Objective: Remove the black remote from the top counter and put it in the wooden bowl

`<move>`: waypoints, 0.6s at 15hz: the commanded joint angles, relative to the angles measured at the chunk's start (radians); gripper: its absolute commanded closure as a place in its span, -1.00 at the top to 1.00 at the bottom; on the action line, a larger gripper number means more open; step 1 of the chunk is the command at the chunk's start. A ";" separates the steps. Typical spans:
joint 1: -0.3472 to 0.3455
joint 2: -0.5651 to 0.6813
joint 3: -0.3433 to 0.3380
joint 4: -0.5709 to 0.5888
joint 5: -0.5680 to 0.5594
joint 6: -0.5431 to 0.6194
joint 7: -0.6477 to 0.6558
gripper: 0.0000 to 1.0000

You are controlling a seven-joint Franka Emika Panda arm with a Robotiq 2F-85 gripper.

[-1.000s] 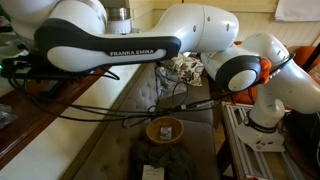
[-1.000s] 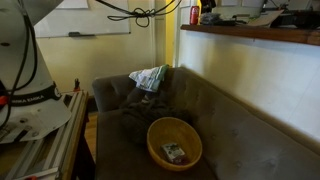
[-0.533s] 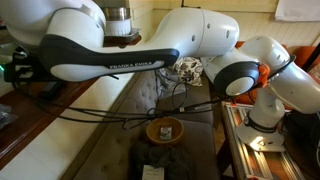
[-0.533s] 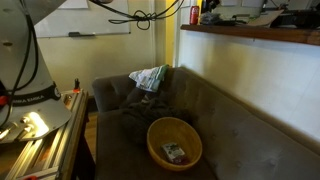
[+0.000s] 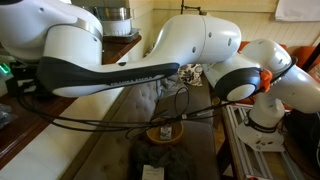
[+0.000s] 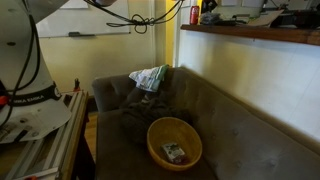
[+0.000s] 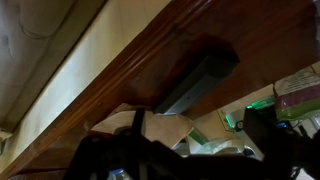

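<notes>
Next, my gripper moves to my left and down, turns square to the black remote and comes in from the counter's front edge, because the remote lies at a slant across my gripper's fingers.
In the wrist view the black remote lies flat on the top counter, a dark reddish-brown wooden surface with a cream front panel. My gripper hovers just short of the remote. Its two dark fingers stand wide apart and hold nothing. The wooden bowl sits on the grey couch seat below the counter, with a small item inside it. The bowl also shows in an exterior view. My arm reaches left over the counter; the gripper is hidden there.
A grey tufted couch runs along the counter's front. A crumpled cloth lies at its far end. A metal pot stands on the counter. Cables hang from my arm over the couch. White and green-lit clutter lies by the remote.
My arm has sunk lower in the exterior view, uncovering more of the metal pot. The bowl, couch and cloth have not moved.
</notes>
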 commanded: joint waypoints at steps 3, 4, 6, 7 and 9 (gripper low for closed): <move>0.073 0.067 -0.070 0.011 -0.093 0.012 0.034 1.00; 0.086 0.080 -0.079 0.017 -0.104 0.019 0.040 1.00; 0.111 0.105 -0.101 0.029 -0.128 0.047 0.053 1.00; 0.123 0.118 -0.115 0.033 -0.142 0.061 0.064 1.00; 0.140 0.142 -0.146 0.040 -0.167 0.091 0.100 1.00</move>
